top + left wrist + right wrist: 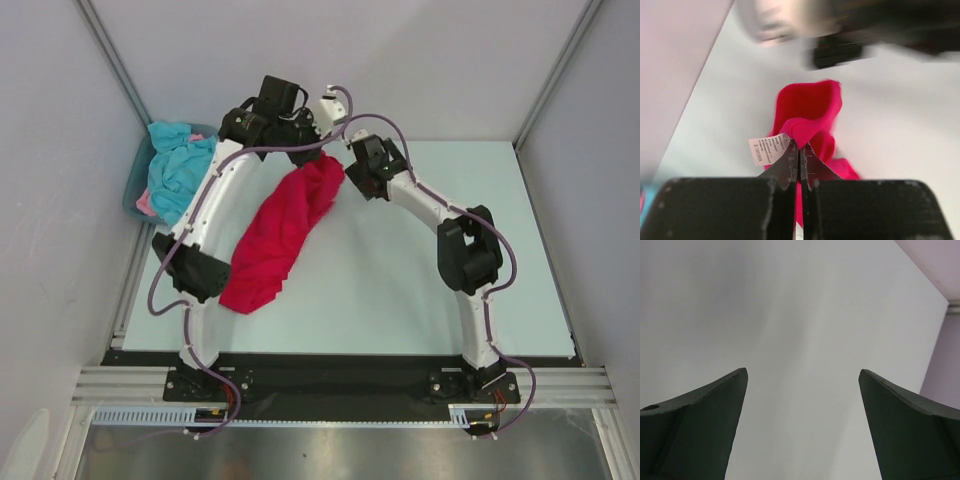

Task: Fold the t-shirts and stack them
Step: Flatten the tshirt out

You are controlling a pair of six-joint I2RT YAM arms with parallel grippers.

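The red t-shirt hangs bunched from the robot's left gripper, so the right gripper should move back over the open table before it takes a spread corner of the t-shirt.
A crimson red t-shirt lies bunched in a long diagonal strip on the table. Its far end is lifted by my left gripper. In the left wrist view that gripper is shut on a fold of the red t-shirt, beside its white label. My right gripper hovers just right of the shirt's raised end. In its own view the right gripper is open, with only bare table between the fingers. A turquoise-blue t-shirt and a bit of a pink one are heaped in the tub.
The grey-blue tub stands at the table's far left corner against the left wall. The right arm's blurred body fills the top of the left wrist view. Pale table spreads to the right of the red shirt.
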